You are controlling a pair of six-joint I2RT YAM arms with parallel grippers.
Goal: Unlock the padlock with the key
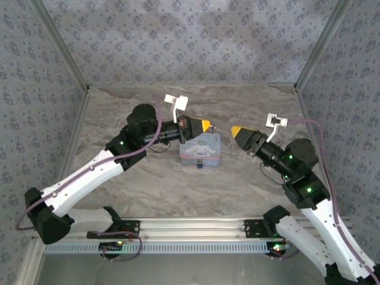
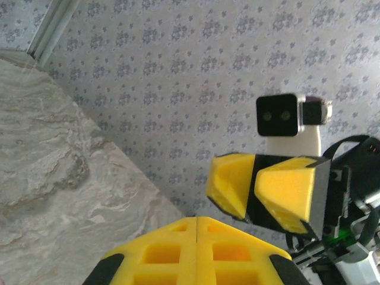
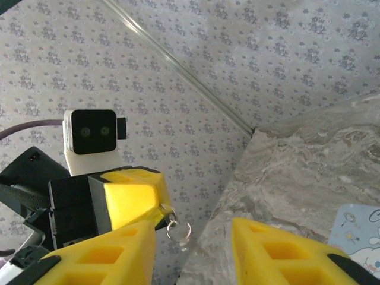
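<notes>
Next, my right gripper goes where the key's ringed end is out, and takes that end to free the blade, covered by my left gripper, for the padlock.
My left gripper hovers over the far edge of the pale blue tin, its yellow fingers pressed together. In the right wrist view a thin metal key pokes out of the left gripper's tip, and a small wire ring dangles from it. My right gripper faces it from the right, a short gap away, and is open with nothing between its fingers. The tiny dark padlock hangs at the tin's near side. In the left wrist view the shut left gripper hides the key.
The tin's cartoon-printed lid shows at the lower right of the right wrist view. Patterned walls enclose the marbled table on three sides, with metal corner posts. An aluminium rail runs along the near edge by the arm bases.
</notes>
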